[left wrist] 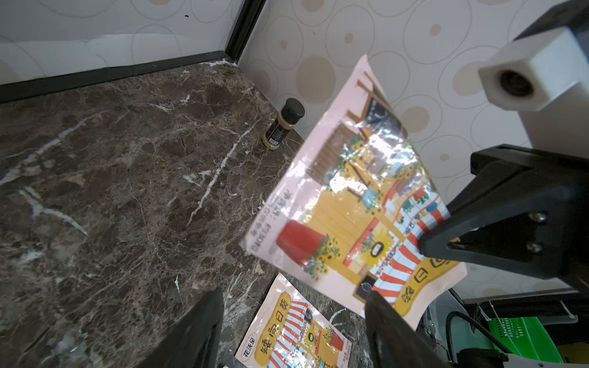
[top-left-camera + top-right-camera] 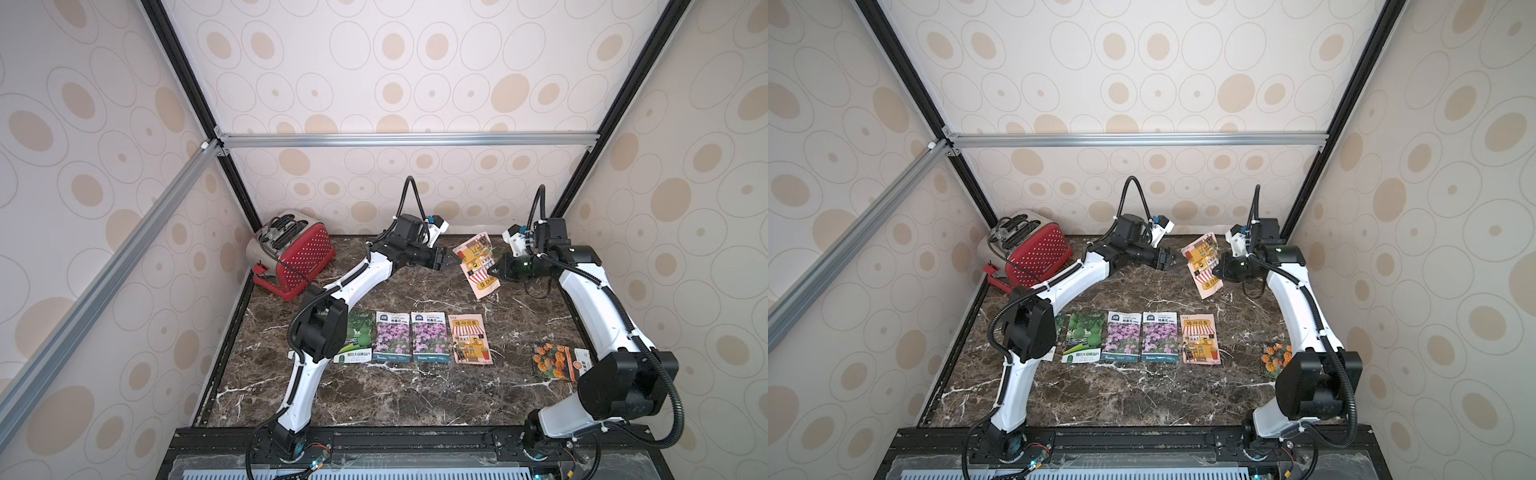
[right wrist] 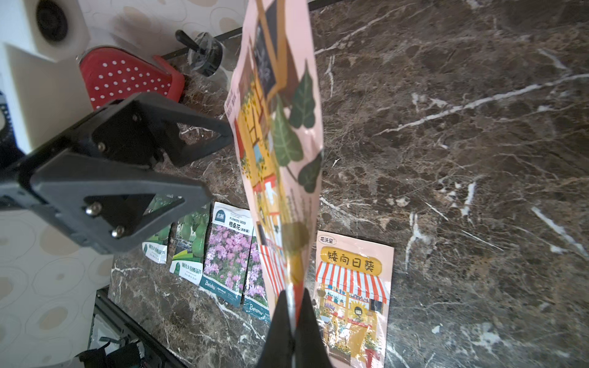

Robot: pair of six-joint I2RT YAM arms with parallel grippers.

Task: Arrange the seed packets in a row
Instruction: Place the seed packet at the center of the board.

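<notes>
I should use my left gripper to take the packet's opposite edge (image 2: 461,257) and turn the packet title up, because my right gripper has the peach packet upside down, title (image 2: 485,283) facing the row.
My right gripper (image 2: 494,268) (image 3: 291,293) is shut on one edge of a peach shop-front seed packet (image 2: 476,264) (image 1: 350,197) (image 3: 280,143), held tilted in the air over the table's back. My left gripper (image 2: 455,259) (image 1: 293,294) stands open facing the packet's opposite edge, its tips just at that edge with nothing clamped. Lower down, seed packets lie side by side in a row: green gourd (image 2: 357,336), two purple-flower ones (image 2: 392,336) (image 2: 430,336), and a peach shop-front one (image 2: 471,338) (image 1: 293,331). An orange marigold packet (image 2: 555,359) lies apart, partly under my right arm.
A red toaster (image 2: 291,253) stands in the back left corner. A small jar with a black lid (image 1: 283,127) stands by the back wall. My left arm's elbow (image 2: 320,328) covers the row's left end. Walls enclose the marble table (image 2: 415,395) on three sides.
</notes>
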